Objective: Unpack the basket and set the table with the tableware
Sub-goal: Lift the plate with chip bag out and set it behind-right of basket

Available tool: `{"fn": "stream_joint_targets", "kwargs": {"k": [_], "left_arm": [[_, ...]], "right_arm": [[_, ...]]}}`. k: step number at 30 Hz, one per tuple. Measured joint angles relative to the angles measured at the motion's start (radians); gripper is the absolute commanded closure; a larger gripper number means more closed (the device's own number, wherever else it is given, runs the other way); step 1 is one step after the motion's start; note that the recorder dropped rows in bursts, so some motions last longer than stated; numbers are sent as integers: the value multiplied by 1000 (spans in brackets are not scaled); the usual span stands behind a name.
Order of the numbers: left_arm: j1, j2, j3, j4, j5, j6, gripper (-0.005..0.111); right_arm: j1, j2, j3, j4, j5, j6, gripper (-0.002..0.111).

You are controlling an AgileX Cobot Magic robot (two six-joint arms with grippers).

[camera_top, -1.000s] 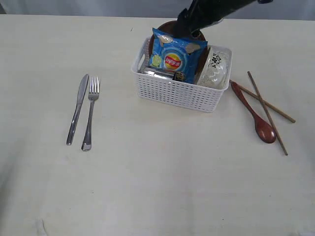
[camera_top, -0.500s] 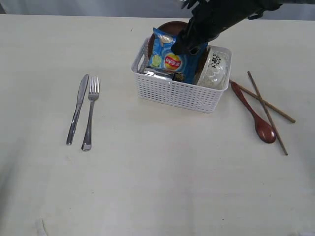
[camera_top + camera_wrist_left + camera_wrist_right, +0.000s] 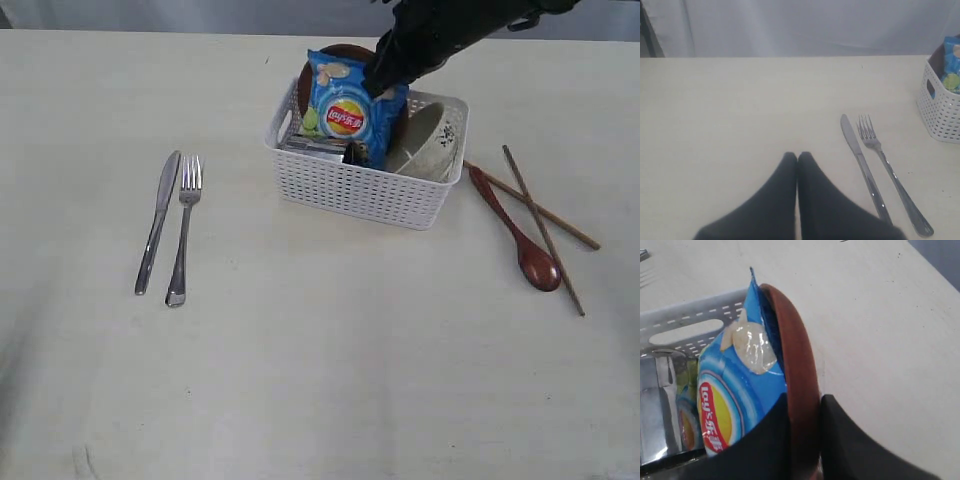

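Observation:
The blue chip bag (image 3: pixel 342 112) is leaning on the brown plate over the steel cup, so my right gripper needs to move both to the clear spot (image 3: pixel 508 92) past the spoon first.
The white basket (image 3: pixel 360 190) stands on the table (image 3: pixel 300 350) and holds a blue chip bag (image 3: pixel 345 115), a white bowl (image 3: pixel 430 140), a steel cup (image 3: pixel 310 145) and a brown plate (image 3: pixel 345 52) on edge at its far side. My right gripper (image 3: pixel 385 80) reaches in from above. In the right wrist view the right gripper (image 3: pixel 804 402) is shut on the rim of the plate (image 3: pixel 795 365), with one finger pressed against the bag (image 3: pixel 740 390). Knife (image 3: pixel 158 220) and fork (image 3: pixel 183 235) lie at the left. My left gripper (image 3: pixel 797 157) is shut and empty, held back well away from the knife (image 3: pixel 862 167).
A reddish-brown wooden spoon (image 3: pixel 520 240) and two chopsticks (image 3: pixel 545 230) lie on the table to the right of the basket. A grey curtain hangs beyond the table's far edge (image 3: pixel 790 56).
My right gripper came down behind the chip bag and closed on the plate's rim. The bag shifted up and left, and the bowl tipped over inside the basket.

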Motion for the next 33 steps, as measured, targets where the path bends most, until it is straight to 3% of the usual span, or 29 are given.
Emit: {"fn": "stream_joint_targets", "kwargs": {"k": [13, 17, 25, 28, 33], "left_arm": [[0, 0, 0, 0, 0, 0, 107], [0, 0, 0, 0, 0, 0, 107], [0, 0, 0, 0, 0, 0, 107], [0, 0, 0, 0, 0, 0, 107], [0, 0, 0, 0, 0, 0, 107]], "right_arm": [[-2, -101, -63, -10, -9, 41, 109], [-37, -137, -73, -6, -80, 178, 109], [-354, -35, -75, -5, -62, 749, 109], [-421, 50, -75, 4, -48, 801, 109], [-485, 191, -75, 188, -61, 813, 109]]}}
